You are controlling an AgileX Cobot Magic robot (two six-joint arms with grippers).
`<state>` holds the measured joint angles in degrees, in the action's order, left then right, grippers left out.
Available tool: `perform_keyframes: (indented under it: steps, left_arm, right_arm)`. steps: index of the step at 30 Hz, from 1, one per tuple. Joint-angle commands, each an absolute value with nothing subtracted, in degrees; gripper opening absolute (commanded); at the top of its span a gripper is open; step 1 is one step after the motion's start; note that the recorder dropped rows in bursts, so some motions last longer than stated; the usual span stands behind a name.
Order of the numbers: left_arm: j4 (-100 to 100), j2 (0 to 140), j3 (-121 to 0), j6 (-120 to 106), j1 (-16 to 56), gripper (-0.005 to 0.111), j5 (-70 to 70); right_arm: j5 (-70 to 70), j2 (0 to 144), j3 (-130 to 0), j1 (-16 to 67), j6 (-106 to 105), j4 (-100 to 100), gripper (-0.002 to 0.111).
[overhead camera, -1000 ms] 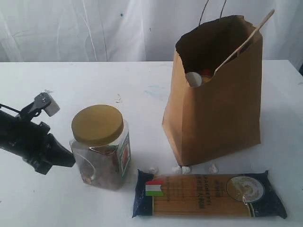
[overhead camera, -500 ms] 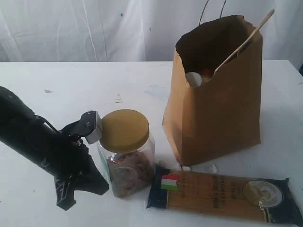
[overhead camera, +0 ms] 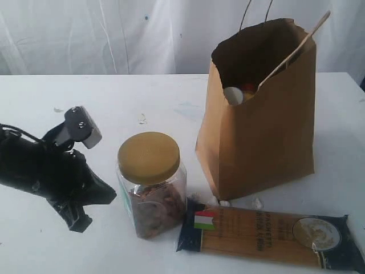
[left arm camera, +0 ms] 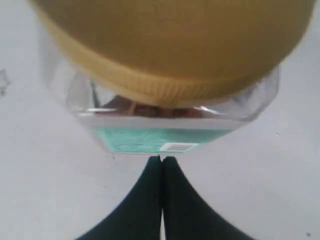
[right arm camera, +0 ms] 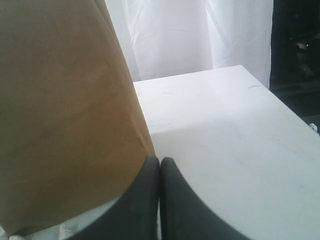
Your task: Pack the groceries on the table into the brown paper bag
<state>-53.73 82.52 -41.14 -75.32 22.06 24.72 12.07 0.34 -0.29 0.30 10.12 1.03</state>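
The jar's teal label [left arm camera: 162,139] has my left gripper's closed fingers pointing at it, so I should move back, open wide and put my fingers on both sides of the jar [overhead camera: 155,206] below its gold lid.
The clear jar [overhead camera: 151,194] with its gold lid [overhead camera: 148,157] stands upright on the white table [overhead camera: 114,97], just left of the brown paper bag [overhead camera: 259,125]. The long spaghetti packet [overhead camera: 268,233] lies flat in front of the bag. My left gripper [overhead camera: 112,196] is shut and empty, its tip just left of the jar. In the left wrist view the left gripper [left arm camera: 161,159] points at the teal label [left arm camera: 160,140], almost touching it. My right gripper [right arm camera: 160,160] is shut and empty, well short of the bag [right arm camera: 65,115]. The other groceries are not seen on the table.
A white round thing [overhead camera: 232,95] and a wooden stick [overhead camera: 293,50] show in the bag's open mouth. Tiny white crumbs [overhead camera: 256,202] lie at the bag's foot. The table's edge [right arm camera: 280,102] is well beyond the right gripper.
The left arm pushed the jar to the right, and the spaghetti packet shifted right with it. Since then the arm has drawn back to the left; the jar stays put.
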Motion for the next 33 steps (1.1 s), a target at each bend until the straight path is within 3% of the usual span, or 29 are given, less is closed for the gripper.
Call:
perform_keyframes:
  steps: [1,8,14,19,33]
  left_arm:
    - [-72.38,77.49,-33.39,-85.42,22.07,0.000,10.21]
    - [-93.74,68.46,-28.52,-99.28,22.07,0.000,10.09]
    - [-94.92,66.15,-25.40,-100.63,22.07,0.000,15.27]
    - [-94.59,66.15,-25.31,-99.76,22.07,0.000,10.17]
    - [-99.95,66.38,-25.31,-41.58,21.88,0.000,-9.85]
  right_arm:
    - [11.95,0.00,0.00,0.00,10.33,0.89,0.000]
    - [11.95,0.00,0.00,0.00,10.33,0.89,0.000]
    - [11.95,0.00,0.00,0.00,10.33,0.89,0.000]
    - [11.95,0.00,0.00,0.00,11.14,0.89,0.000]
    - [11.95,0.00,0.00,0.00,11.21,0.89,0.000]
